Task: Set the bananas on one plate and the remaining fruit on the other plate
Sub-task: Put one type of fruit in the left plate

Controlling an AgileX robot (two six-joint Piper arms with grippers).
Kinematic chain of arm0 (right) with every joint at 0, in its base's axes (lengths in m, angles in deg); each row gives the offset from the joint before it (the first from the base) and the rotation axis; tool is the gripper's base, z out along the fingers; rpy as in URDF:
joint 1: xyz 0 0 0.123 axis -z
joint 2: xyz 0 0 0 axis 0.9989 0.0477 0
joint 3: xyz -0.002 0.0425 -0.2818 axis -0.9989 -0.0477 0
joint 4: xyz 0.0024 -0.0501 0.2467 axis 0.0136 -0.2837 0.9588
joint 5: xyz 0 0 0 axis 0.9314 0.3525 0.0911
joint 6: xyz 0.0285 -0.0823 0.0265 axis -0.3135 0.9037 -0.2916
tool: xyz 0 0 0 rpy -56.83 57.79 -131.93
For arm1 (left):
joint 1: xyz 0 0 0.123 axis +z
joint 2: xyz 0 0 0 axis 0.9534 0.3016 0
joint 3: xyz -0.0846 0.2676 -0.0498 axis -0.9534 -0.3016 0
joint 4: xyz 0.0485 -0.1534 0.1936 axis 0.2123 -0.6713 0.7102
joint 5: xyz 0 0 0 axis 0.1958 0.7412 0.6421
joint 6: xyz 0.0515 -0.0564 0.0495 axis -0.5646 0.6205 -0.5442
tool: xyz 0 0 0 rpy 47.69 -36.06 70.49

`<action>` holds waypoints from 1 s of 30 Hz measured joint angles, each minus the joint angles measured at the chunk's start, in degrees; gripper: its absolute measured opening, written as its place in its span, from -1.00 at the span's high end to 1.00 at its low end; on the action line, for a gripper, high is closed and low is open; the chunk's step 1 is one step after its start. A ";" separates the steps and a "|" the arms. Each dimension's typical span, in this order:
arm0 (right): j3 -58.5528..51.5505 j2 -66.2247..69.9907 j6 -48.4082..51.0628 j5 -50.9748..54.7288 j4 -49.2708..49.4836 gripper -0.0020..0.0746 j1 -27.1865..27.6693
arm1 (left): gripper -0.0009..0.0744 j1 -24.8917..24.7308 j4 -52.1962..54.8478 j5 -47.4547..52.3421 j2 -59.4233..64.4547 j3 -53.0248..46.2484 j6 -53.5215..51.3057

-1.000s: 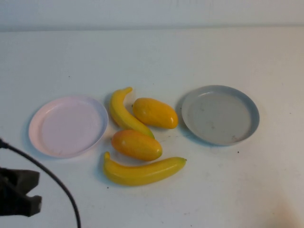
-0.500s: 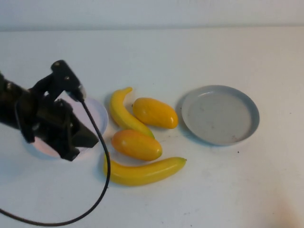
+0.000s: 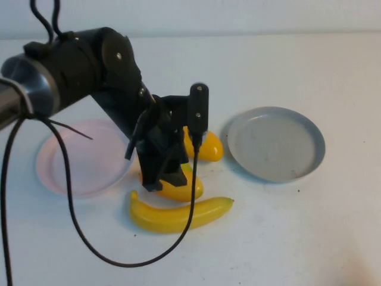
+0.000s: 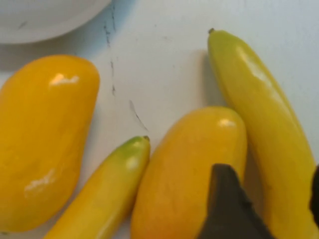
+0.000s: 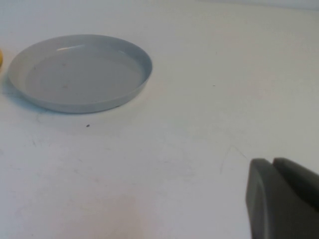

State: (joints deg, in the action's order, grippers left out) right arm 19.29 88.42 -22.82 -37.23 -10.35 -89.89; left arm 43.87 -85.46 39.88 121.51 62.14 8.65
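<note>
The left gripper's fingers line up across the near fruit's narrow width [image 4: 190, 162], so it should keep going down toward the far banana [image 4: 122, 172] until they straddle the near fruit.
Two bananas and two oval orange-yellow fruits lie bunched between the pink plate [image 3: 71, 161] and the grey-blue plate [image 3: 277, 143], both bare. The near banana [image 3: 178, 215] lies in front. My left arm reaches over the bunch and hides most of the far banana. My left gripper [image 3: 165, 179] hangs open just above the near fruit [image 3: 181, 190]. The far fruit [image 3: 209, 147] shows beside the arm. In the left wrist view the left gripper [image 4: 271, 204] straddles the near banana [image 4: 259, 119], next to the near fruit [image 4: 194, 164]. My right gripper [image 5: 273, 162] is shut, holding nothing, over bare table.
A black cable [image 3: 65, 196] from the left arm loops across the table in front of the pink plate and up to the wrist. The grey-blue plate [image 5: 79, 74] lies some way beyond the right gripper.
My left arm has swung from the near left corner, over the pink plate, to above the fruit bunch. Its jaws have opened. The fruit and plates have not moved.
</note>
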 joint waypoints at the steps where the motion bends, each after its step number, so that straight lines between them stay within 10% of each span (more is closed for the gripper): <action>1: 0.00 0.00 0.00 0.00 0.00 0.99 0.00 | 0.08 -0.35 0.26 -1.14 0.67 0.28 0.00; 7: 0.00 0.00 0.00 0.00 0.00 0.99 0.00 | -0.76 -1.76 2.44 -7.76 3.69 0.43 -0.38; 30: 0.00 0.00 0.00 0.00 0.00 0.99 0.00 | -0.80 -1.88 11.72 -9.02 9.75 0.55 -2.18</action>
State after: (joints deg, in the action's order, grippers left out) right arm 19.29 88.42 -22.82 -37.23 -10.35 -89.89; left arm 41.99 -73.74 30.87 131.26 62.69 6.47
